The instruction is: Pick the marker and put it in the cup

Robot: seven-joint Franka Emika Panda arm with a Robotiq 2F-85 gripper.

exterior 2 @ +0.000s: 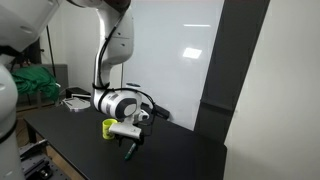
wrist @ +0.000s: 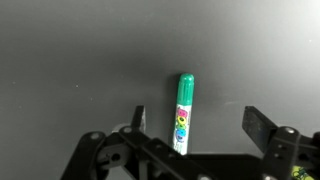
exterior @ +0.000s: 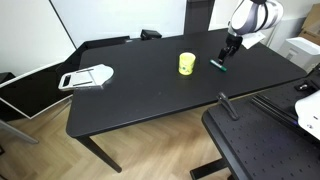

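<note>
My open fingers have the green marker [wrist: 185, 98] pointing straight through the gap between them, so I should go on down until they are on both sides of its green cap, and then close my gripper.
The marker [wrist: 184, 110] is a short green stick with a white label of coloured letters. It lies flat on the black table [wrist: 70, 50], between my gripper's [wrist: 195, 118] two open fingers, closer to the left one. In both exterior views the gripper [exterior: 229, 48] [exterior 2: 133, 135] hangs just above the marker [exterior: 217, 65] [exterior 2: 127, 152]. The yellow cup [exterior: 187, 64] stands upright on the table a short way from the marker. It also shows in an exterior view [exterior 2: 108, 127] beside the gripper.
A white-grey flat tray [exterior: 86, 77] lies near one end of the table [exterior: 150, 95]. A dark object [exterior: 151, 34] sits at the far edge. A second black surface with a long black bar [exterior: 228, 105] stands close by the table's front corner.
</note>
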